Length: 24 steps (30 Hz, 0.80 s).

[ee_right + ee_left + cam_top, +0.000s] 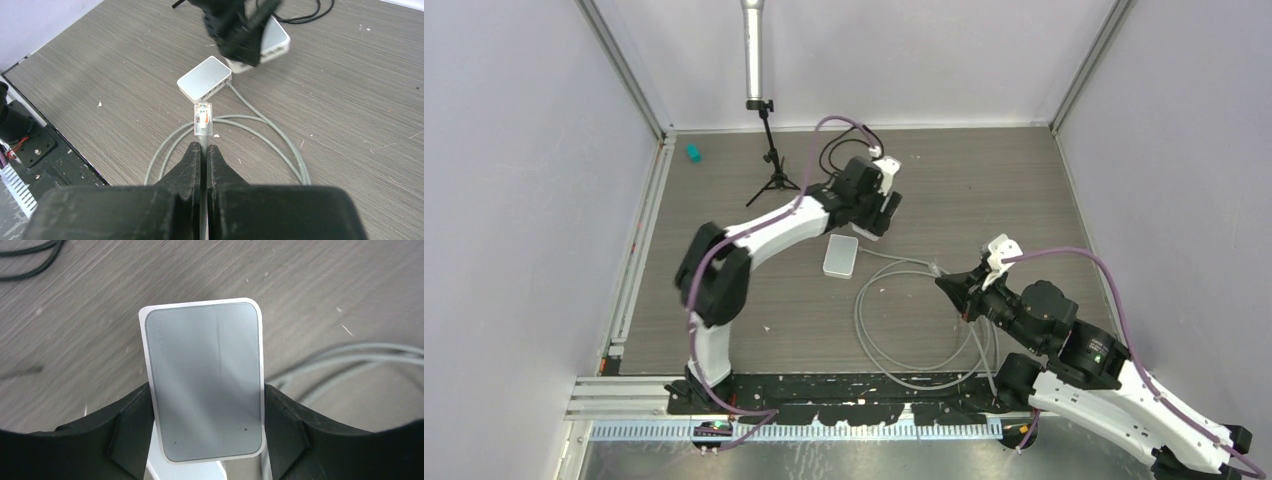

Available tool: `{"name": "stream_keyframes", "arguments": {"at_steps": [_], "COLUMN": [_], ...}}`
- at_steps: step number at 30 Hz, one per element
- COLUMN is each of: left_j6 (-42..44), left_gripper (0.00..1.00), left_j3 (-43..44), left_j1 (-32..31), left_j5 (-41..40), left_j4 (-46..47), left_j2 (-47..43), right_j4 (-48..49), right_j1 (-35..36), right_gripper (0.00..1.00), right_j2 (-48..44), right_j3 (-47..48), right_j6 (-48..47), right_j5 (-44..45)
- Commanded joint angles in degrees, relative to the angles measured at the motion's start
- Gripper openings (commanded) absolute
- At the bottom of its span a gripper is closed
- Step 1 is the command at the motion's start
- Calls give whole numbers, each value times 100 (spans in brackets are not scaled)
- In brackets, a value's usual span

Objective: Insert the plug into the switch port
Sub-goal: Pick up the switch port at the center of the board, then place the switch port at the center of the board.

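My left gripper reaches across the switch's sides [206, 380] and the near wood [814, 322] beside the cable loop is free, so I keep carrying the switch until it rests there.
A white-rimmed grey cabled box [841, 256] lies flat mid-table. In the left wrist view the white-rimmed grey switch [205, 380] fills the gap between my spread black fingers [125, 430]. My left gripper [879, 212] is closed on that switch; the top and right wrist views show it hovering just beyond and above the cabled box [205, 82], blurred. My right gripper [203, 150] is shut on the grey cable just behind its clear plug [203, 120]. It holds the plug above the table, pointing at the cabled box's near side, a short gap away. In the top view the plug [938, 270] is right of the cabled box.
The grey cable [894, 350] loops on the table between the arms, and one strand runs to the cabled box's right end [231, 86]. A small black tripod [773, 160], black wires [836, 150] and a teal object [692, 152] are at the back.
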Motion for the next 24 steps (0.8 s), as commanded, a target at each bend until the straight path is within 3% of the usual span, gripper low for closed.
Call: {"name": "stream_keyframes", "arguments": {"at_steps": [1, 6, 10, 18, 24], "left_j6": [-550, -1198, -1823, -2741, -2936], "left_gripper": [41, 42, 43, 43, 48], "left_j3": [-1077, -3067, -4244, -5427, -5737], "left_j1": [-32, -206, -693, -1067, -1222], "left_j5": [-165, -348, -909, -1438, -1436], "left_j4": [159, 223, 21, -221, -115], "left_j2": [-1825, -3351, -4318, -5313, -5283], "right_j4": [54, 238, 546, 1296, 1502], "right_j1": [10, 9, 8, 6, 15], "right_gripper": [1, 1, 1, 1, 0], "right_j2": [77, 326, 556, 1215, 1683], "right_j3": [53, -119, -325, -568, -583], "right_j6": [-53, -188, -314, -259, -227], "right_j5": [117, -46, -180, -595, -808]}}
